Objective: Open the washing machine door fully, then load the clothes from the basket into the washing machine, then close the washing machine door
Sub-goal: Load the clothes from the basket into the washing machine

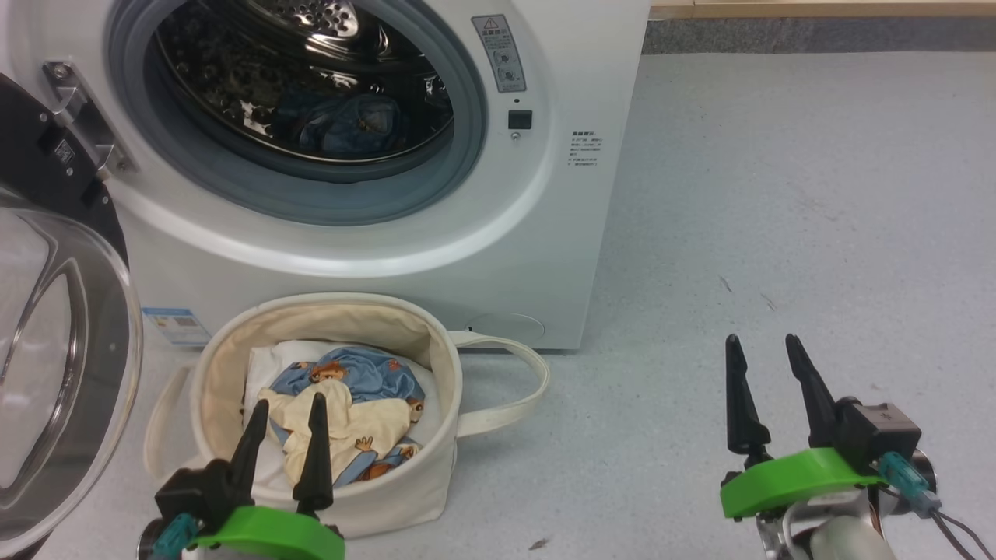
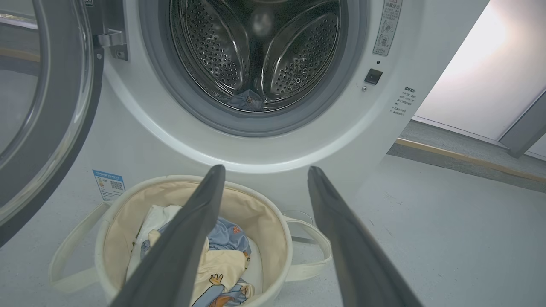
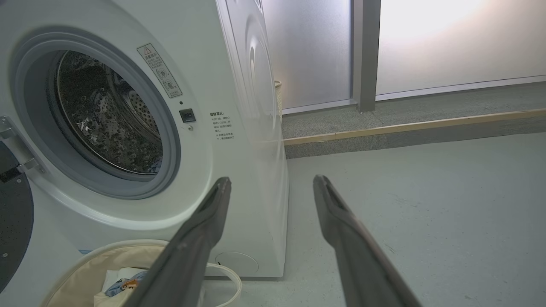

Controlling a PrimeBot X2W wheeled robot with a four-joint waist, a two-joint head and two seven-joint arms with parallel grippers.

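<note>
The cream garment (image 1: 341,425) lies bunched in with the blue printed clothes (image 1: 380,373), so the blue printed clothes will rise together with the cream garment when the robot lifts.
The white washing machine (image 1: 498,257) stands with its door (image 1: 62,373) swung wide open to the left, drum mouth (image 2: 256,55) bare. A blue piece of clothes (image 1: 350,124) lies inside the drum. The cream basket (image 1: 405,482) sits on the floor just before the machine, holding blue printed clothes (image 1: 366,381) and a cream garment on a white liner. My left gripper (image 1: 286,404) hovers open over the basket's near side, fingers pointing at the clothes. My right gripper (image 1: 762,342) is open over bare floor to the right. The basket (image 2: 273,221) and clothes (image 2: 230,236) lie below the left fingers.
Grey floor (image 1: 778,194) stretches to the right of the machine. A low step with a wooden edge (image 3: 405,125) and frosted panels (image 3: 448,38) lie beyond. The open door's glass bowl (image 1: 47,327) bulges out at the left beside the basket.
</note>
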